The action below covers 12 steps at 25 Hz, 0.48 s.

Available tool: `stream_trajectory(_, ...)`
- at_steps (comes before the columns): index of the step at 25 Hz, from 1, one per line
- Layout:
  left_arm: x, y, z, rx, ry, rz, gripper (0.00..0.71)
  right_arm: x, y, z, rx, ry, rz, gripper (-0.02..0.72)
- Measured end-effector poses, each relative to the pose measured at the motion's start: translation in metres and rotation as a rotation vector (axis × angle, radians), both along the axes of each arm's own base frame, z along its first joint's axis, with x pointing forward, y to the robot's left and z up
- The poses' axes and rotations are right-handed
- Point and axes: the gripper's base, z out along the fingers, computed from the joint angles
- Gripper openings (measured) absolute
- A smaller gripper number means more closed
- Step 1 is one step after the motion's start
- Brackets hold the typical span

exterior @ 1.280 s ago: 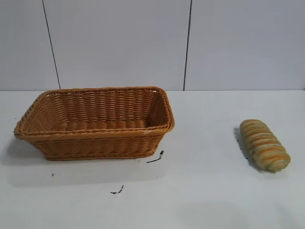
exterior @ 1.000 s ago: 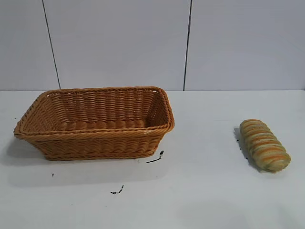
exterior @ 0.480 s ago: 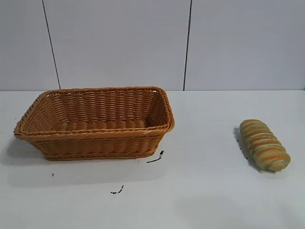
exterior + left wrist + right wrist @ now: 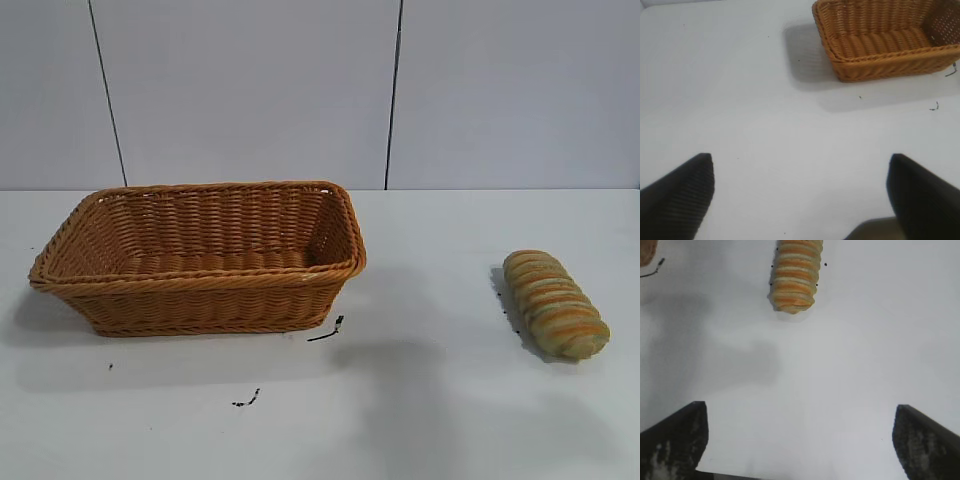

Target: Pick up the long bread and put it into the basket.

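Observation:
I should expect more dots hidden under the long bread (image 4: pixel 556 304) when I lift it, because black dots (image 4: pixel 518 331) show along its edges.
The long bread (image 4: pixel 555 304), a ridged loaf striped beige and orange-brown, lies on the white table at the right. The right wrist view shows the bread (image 4: pixel 794 274) ahead of my right gripper (image 4: pixel 800 412), whose two dark fingers stand wide apart over bare table, short of the loaf. The wicker basket (image 4: pixel 200 285) sits at the left with nothing inside. In the left wrist view the basket (image 4: pixel 885 65) is some way beyond my left gripper (image 4: pixel 800 162), which is open over bare table. Neither arm shows in the exterior view.
The white table (image 4: pixel 420 420) carries small black marks (image 4: pixel 326 331) by the basket's front right corner and another black mark (image 4: pixel 246 400) nearer the front. A grey panelled wall stands behind. A broad shadow (image 4: pixel 400 400) lies on the table between basket and bread.
A broad shadow has spread over the table's front middle in the exterior view. Basket and bread have not moved.

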Motion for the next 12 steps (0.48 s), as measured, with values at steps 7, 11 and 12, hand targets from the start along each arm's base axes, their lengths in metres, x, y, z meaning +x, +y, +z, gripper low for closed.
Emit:
stream_trajectory(7, 0.000, 0.000, 0.000, 0.000, 0.000, 0.000, 0.696, 0.082, 0.004, -0.046, -0.006, 0.073, 0.001, 0.693)
stream_trajectory(11, 0.000, 0.000, 0.000, 0.000, 0.000, 0.000, 0.696, 0.103, 0.011, -0.076, -0.009, 0.126, 0.024, 0.693)
stream_trajectory(12, 0.000, 0.000, 0.000, 0.000, 0.000, 0.000, 0.696, 0.105, 0.015, -0.085, -0.013, 0.139, 0.041, 0.693)
